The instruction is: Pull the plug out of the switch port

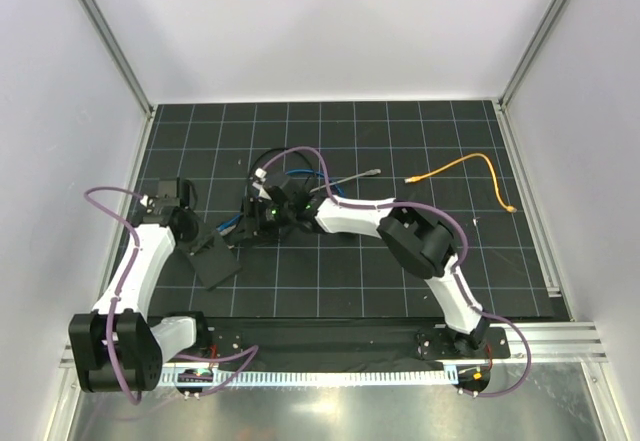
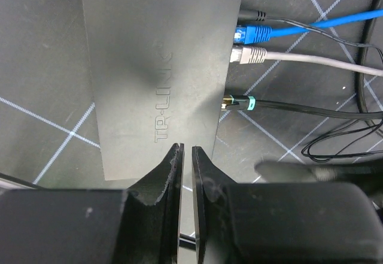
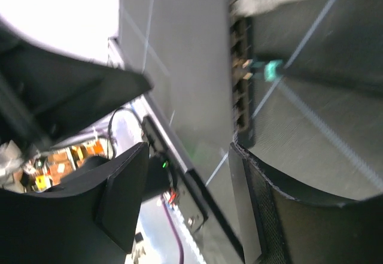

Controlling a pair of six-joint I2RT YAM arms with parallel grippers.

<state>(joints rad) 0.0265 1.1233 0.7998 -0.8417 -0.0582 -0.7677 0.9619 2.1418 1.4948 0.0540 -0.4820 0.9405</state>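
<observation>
The teal-collared plug (image 2: 239, 102) sits in the loose switch. My left gripper should press the switch down (image 2: 178, 134) first, and then my right gripper will pull the plug.
The switch (image 2: 149, 78) is a flat matte-black box marked TP-LINK; it lies tilted on the mat in the top view (image 1: 214, 261). Four plugs sit in its sockets: plain black, blue (image 2: 254, 34), grey (image 2: 248, 54), and black with a teal collar (image 2: 239, 102). My left gripper (image 2: 182, 151) is shut and empty, its tips over the switch's near edge. My right gripper (image 3: 188, 156) is open, both fingers off to the switch's socket side. The teal-collared plug (image 3: 272, 69) and the grey plug (image 3: 257, 2) lie beyond its fingers.
An orange cable (image 1: 460, 169) lies loose at the back right and a grey-tipped cable (image 1: 350, 181) lies behind the right arm. Thin black cord loops (image 2: 341, 144) lie beside the plugged cables. White walls enclose the mat; a metal rail (image 1: 400, 346) runs along the front.
</observation>
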